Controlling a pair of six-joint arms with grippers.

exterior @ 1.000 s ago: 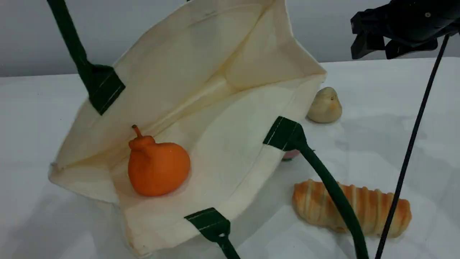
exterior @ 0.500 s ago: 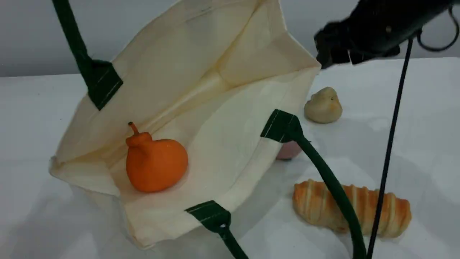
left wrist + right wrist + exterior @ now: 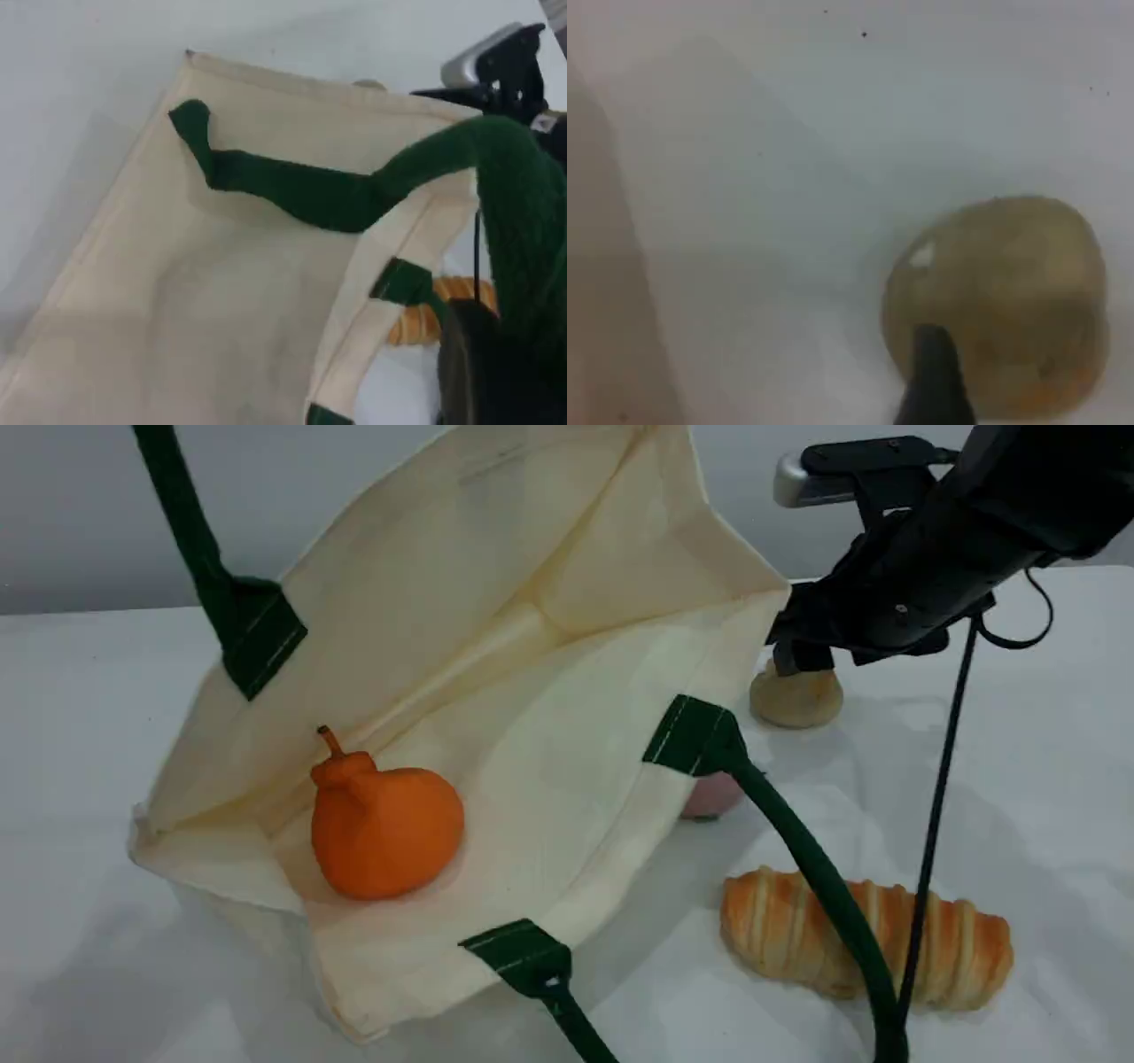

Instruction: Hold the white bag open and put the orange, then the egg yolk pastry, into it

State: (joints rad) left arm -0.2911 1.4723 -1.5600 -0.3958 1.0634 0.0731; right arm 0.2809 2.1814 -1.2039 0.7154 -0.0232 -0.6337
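Note:
The egg yolk pastry point(image 3: 796, 700) will come to rest against the orange point(image 3: 387, 833) when I put it in, because the orange is resting on the white bag's lower side.
The white bag point(image 3: 532, 682) lies on the table with its mouth held wide toward the scene camera. Inside it, the orange point(image 3: 385, 837) rests on the lower wall. The upper green handle point(image 3: 190, 540) runs up out of the scene view. In the left wrist view that handle point(image 3: 496, 177) leads into my left gripper point(image 3: 483, 354), which is shut on it. My right gripper point(image 3: 802, 657) hangs open just over the egg yolk pastry point(image 3: 796, 700), right of the bag, covering its top. In the right wrist view a dark fingertip point(image 3: 935, 385) stands in front of the pastry point(image 3: 1010, 301).
A long striped bread loaf point(image 3: 939, 948) lies at the front right. A pink ball point(image 3: 709, 799) peeks out from behind the bag's rim. The lower green handle point(image 3: 797, 850) arcs over the loaf, and a black cable point(image 3: 930, 824) hangs from the right arm.
My right arm has come down and leftward from the upper right corner to just above the egg yolk pastry. The bag's rim has shifted slightly; the orange stays inside.

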